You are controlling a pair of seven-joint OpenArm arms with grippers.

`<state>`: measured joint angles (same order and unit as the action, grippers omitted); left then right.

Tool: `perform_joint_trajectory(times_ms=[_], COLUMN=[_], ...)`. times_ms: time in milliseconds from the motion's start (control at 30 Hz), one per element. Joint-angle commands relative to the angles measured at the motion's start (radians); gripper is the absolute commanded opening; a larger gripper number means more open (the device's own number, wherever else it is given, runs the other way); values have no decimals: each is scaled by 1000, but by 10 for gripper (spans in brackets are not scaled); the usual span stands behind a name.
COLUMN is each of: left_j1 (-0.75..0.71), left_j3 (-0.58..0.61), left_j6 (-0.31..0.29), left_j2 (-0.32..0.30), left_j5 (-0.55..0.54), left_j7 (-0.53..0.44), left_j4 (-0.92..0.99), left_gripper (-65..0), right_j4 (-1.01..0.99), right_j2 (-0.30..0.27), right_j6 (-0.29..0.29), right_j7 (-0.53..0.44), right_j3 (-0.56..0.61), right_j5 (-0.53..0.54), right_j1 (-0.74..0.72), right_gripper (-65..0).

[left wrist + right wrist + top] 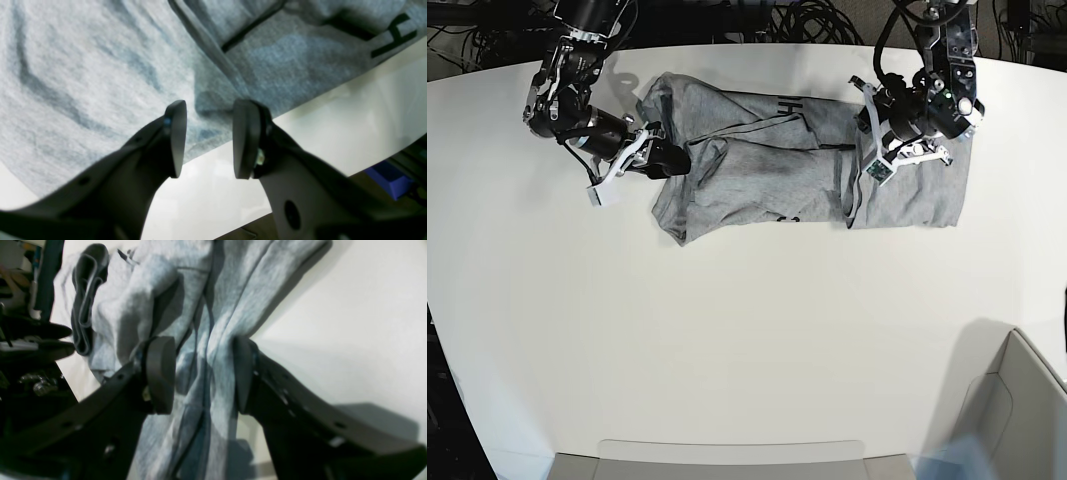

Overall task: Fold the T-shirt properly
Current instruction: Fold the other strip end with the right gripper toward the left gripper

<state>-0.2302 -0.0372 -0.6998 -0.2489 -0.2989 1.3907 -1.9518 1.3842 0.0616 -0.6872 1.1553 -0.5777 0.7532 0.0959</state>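
Observation:
The black lettering breaks off at the T-shirt's far edge, so I should find more letters hidden in the T-shirt's folds when I lift it.
The heather-grey T-shirt lies crumpled across the back of the white table, with black lettering showing near its far edge. My right gripper is at the shirt's left end. In the right wrist view its jaws stand wide apart around a bunched fold of the T-shirt, and the right gripper is open. My left arm hovers over the shirt's right part. The left gripper is open above the T-shirt hem, holding nothing. Lettering shows top right.
A grey box stands at the front right corner and a flat tray edge at the front. Cables lie behind the table's far edge. A blue object sits below the table edge in the left wrist view.

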Motion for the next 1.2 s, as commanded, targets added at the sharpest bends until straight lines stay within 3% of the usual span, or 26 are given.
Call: perform_joint_trajectory(times_ms=[0, 633, 700, 833, 867, 967, 1067, 1167], left_j1=[5, 5, 5, 5, 5, 5, -5, -10], left_j3=[0, 0, 0, 0, 0, -2, -5, -14], left_j6=[2, 2, 2, 2, 2, 2, 2, 2], left_j2=[-5, -10, -10, -10, -10, -10, -8, -7], left_j5=[-6, -6, -6, -6, -6, -6, -7, -9], left_j7=[-6, -6, -6, -1, 0, 3, 5, 6], left_j4=[-16, -16, -16, -16, -18, -22, -25, -25], left_gripper=[-413, -413, -413, -413, -413, -413, -413, -413], right_j4=[-1, -7, -7, -6, -6, -1, 1, 7], right_j2=[8, 62, 59, 57, 57, 33, -26, -67], right_j6=[-11, -11, -11, -11, 16, 131, 192, 229], right_j7=[18, 5, -34, -68, -68, -70, -70, -70], right_j3=[14, 213, 255, 285, 282, 282, 258, 155], right_j5=[-25, -31, -31, -76, -99, -143, -143, -137], right_j1=[-9, -32, -31, -31, -34, -61, -91, -111], right_gripper=[-368, -378, -431, -601, -650, -650, -650, -650])
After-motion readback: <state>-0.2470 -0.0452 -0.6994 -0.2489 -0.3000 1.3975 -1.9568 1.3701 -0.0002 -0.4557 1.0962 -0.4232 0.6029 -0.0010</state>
